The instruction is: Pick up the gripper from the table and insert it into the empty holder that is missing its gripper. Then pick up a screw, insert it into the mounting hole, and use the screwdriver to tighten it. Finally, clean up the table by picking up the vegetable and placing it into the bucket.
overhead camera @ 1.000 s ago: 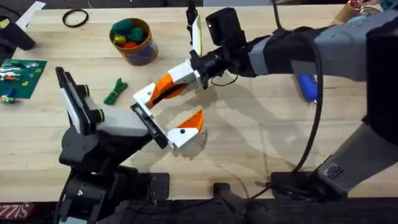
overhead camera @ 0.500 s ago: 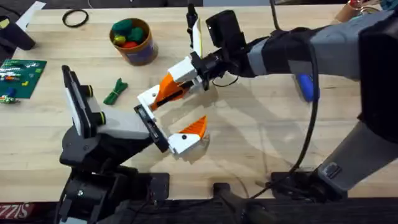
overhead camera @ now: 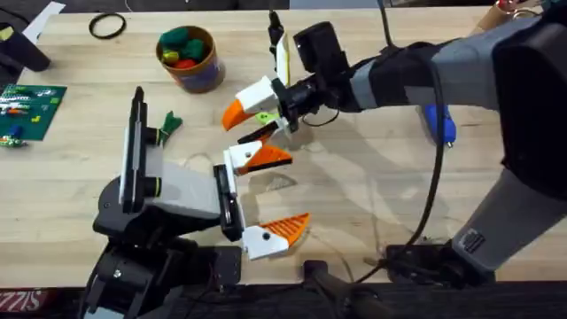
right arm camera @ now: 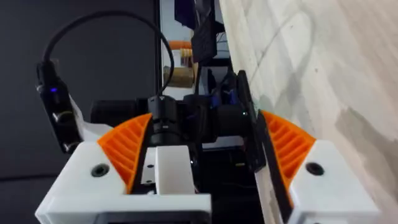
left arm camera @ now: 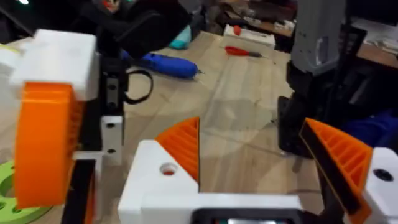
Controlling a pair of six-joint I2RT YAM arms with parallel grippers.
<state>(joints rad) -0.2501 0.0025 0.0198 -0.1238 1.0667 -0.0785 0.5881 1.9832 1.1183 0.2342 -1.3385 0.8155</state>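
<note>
I expect the white and orange finger (overhead camera: 265, 157) next to my right gripper to stay in place when my right gripper moves away, because that finger (overhead camera: 242, 158) is mounted on my left gripper.
My right gripper (overhead camera: 239, 126) reaches in from the right, turned on its side, and is open (right arm camera: 205, 115) with nothing between its pads. A lime-green disc with holes (overhead camera: 263, 117) shows close against its fingers (left arm camera: 12, 193); what it rests on I cannot tell. My left gripper (overhead camera: 297, 189) stands wide open (left arm camera: 249, 124) just in front of it, holding nothing. The dark green vegetable (overhead camera: 165, 127) lies partly behind the left arm. The tan bucket (overhead camera: 205, 78) stands at the back. The blue screwdriver (overhead camera: 440, 126) lies under the right arm (left arm camera: 165, 62). The loose gripper and holder are hidden.
Round toys fill the bucket. The thin upright black and pale piece behind my right gripper is its own camera and mount. A green circuit board (overhead camera: 31, 106) lies at the left edge, a black ring (overhead camera: 106, 27) at the back left, and a red tool (left arm camera: 245, 53) beyond the screwdriver.
My left gripper has drawn its finger out from between the right gripper's fingers and swung toward the front edge. The right gripper has shifted slightly back and right, and the green disc now shows.
</note>
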